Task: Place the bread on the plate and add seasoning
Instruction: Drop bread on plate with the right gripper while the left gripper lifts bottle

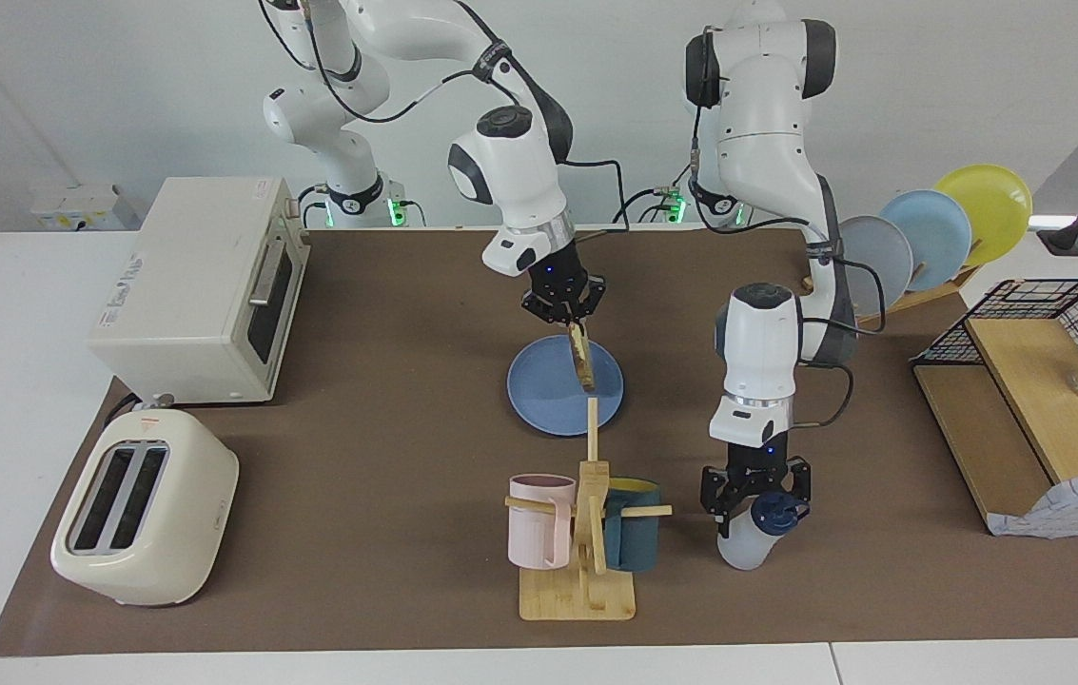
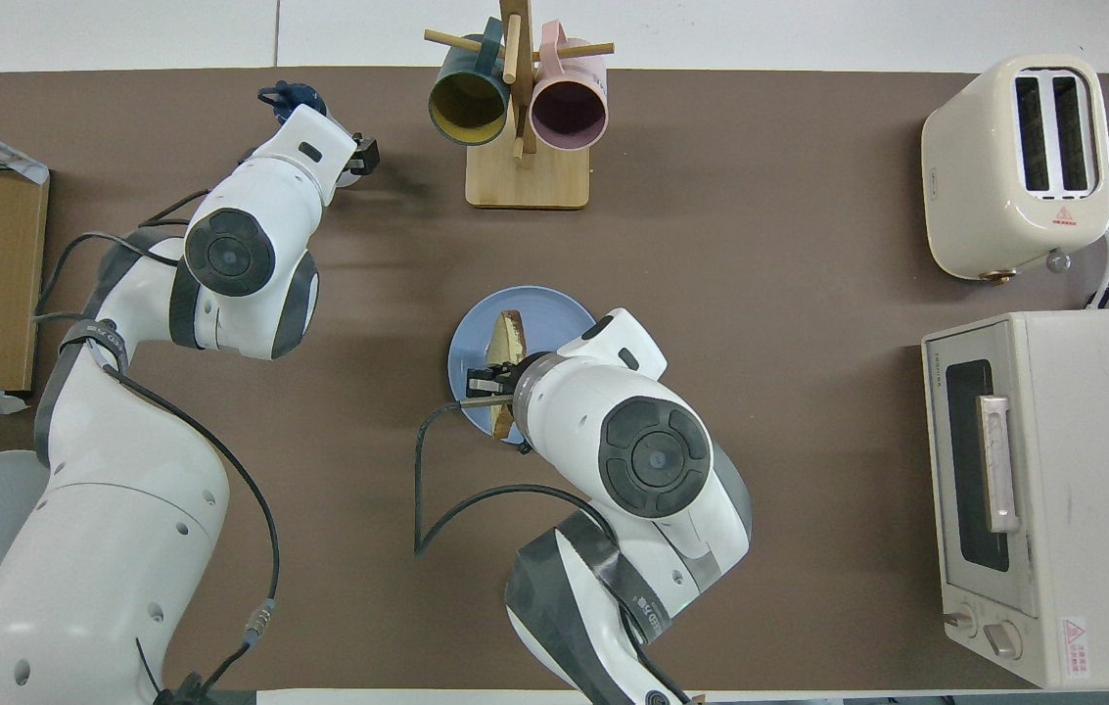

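Observation:
I can see that the bread stands on edge (image 1: 581,358) over the blue plate (image 1: 546,384), so I should put it down flat there with my right gripper before my left gripper brings the seasoning bottle.
My right gripper (image 1: 575,328) is shut on the top edge of the bread (image 1: 582,360), a tan slice with a brown crust that hangs on edge over the blue plate (image 1: 539,390). The slice's lower edge is above the plate's surface. From overhead, the bread (image 2: 507,338) and the plate (image 2: 554,308) show partly under my right hand (image 2: 485,382). My left gripper (image 1: 755,497) is shut on the seasoning bottle (image 1: 744,547), which has a whitish body and a navy cap and is tilted, low over the mat beside the mug rack. From overhead, only its cap (image 2: 292,96) shows past my left gripper (image 2: 324,127).
A wooden mug rack (image 1: 586,533) with a pink and a teal mug stands between the plate and the table's edge. A toaster (image 1: 144,518) and a toaster oven (image 1: 201,290) are at the right arm's end. A plate rack (image 1: 938,238) and a wire shelf (image 1: 1033,400) are at the left arm's end.

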Robot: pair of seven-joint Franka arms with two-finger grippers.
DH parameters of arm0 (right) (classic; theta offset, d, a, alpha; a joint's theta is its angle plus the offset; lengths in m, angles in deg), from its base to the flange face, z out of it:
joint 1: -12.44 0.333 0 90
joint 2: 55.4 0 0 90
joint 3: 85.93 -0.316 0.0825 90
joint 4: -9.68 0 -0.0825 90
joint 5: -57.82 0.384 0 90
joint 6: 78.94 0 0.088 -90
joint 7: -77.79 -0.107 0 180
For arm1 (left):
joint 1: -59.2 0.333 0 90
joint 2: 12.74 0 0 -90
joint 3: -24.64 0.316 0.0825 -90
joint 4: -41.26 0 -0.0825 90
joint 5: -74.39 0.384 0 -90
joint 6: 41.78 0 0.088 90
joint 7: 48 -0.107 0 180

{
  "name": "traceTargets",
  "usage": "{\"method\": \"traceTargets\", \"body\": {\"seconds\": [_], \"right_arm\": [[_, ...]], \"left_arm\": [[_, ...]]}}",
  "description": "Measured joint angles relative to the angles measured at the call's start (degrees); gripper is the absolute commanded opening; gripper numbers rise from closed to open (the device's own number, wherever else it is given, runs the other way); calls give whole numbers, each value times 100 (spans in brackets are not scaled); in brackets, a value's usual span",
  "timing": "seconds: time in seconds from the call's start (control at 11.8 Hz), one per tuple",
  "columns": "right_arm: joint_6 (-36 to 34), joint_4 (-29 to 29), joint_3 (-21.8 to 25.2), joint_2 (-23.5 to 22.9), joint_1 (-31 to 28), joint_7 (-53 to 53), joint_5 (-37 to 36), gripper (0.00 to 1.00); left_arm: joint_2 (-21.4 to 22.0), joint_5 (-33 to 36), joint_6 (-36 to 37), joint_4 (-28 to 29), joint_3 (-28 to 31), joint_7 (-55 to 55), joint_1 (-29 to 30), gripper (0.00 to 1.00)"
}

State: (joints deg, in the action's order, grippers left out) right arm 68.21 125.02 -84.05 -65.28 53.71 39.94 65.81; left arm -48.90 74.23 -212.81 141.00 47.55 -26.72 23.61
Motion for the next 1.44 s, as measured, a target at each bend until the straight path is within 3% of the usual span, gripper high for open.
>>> {"method": "traceTargets", "body": {"seconds": [0.51,0.59,0.68,0.85,1.1,1.44], "right_arm": [[635,1132,45,304,-355,-5,0,0],[922,1326,43,344,-349,-5,0,23],[1145,1484,41,368,-345,-5,0,99],[1251,1585,34,404,-336,-53,1,100],[1259,1552,24,441,-344,-326,1,100],[1254,1322,42,503,-517,-333,1,100]], "left_arm": [[-5,0,-3,-20,24,-47,111,0],[-4,0,-2,-54,24,-47,170,0],[-4,0,50,-106,21,-48,228,0],[19,0,690,-419,-99,-108,413,0],[289,0,2590,-1389,-954,-1425,1154,0],[1095,-199,4366,-1547,-1343,-3217,1414,0]]}}
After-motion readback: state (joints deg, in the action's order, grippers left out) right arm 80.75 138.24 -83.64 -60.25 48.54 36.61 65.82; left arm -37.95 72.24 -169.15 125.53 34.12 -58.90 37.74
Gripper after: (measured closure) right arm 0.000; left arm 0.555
